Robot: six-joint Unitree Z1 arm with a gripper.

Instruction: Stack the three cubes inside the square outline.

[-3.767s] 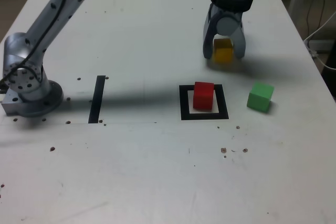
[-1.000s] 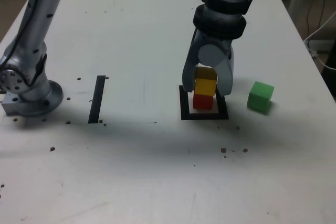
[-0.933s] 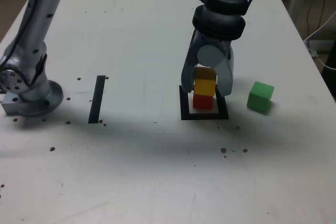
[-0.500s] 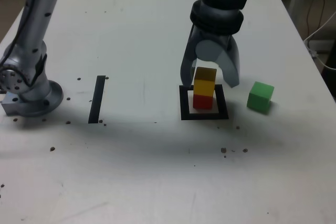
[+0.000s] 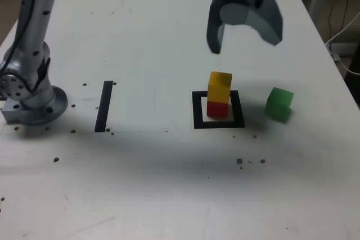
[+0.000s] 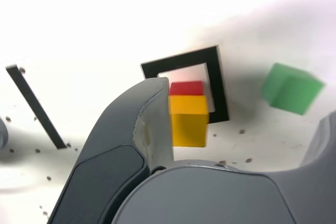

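Note:
I expect the stack (image 5: 219,95) to stay upright when I lower the green cube onto it, because the yellow cube sits squarely (image 5: 219,102) over the red cube.
The yellow cube (image 5: 220,85) rests on the red cube (image 5: 217,108) inside the square outline (image 5: 197,117), a black tape frame. The green cube (image 5: 279,104) sits alone on the table just to the exterior view's right of the outline. My gripper (image 5: 243,43) hangs open well above and behind the stack, holding nothing. In the wrist view I look down between the spread fingers (image 6: 142,129) of the gripper (image 6: 244,103) onto the yellow cube (image 6: 188,120), the red cube (image 6: 186,88) under it, the outline (image 6: 218,87) and the green cube (image 6: 290,88).
A straight black tape strip (image 5: 104,105) lies at the exterior view's left, also in the wrist view (image 6: 34,106). The arm's base (image 5: 31,91) stands at the far left edge. Cables hang past the table's right edge. Small dark specks dot the white tabletop.
The jaws spread apart and let go of the yellow cube, which stays on the red one. The gripper then rose up and back from the stack.

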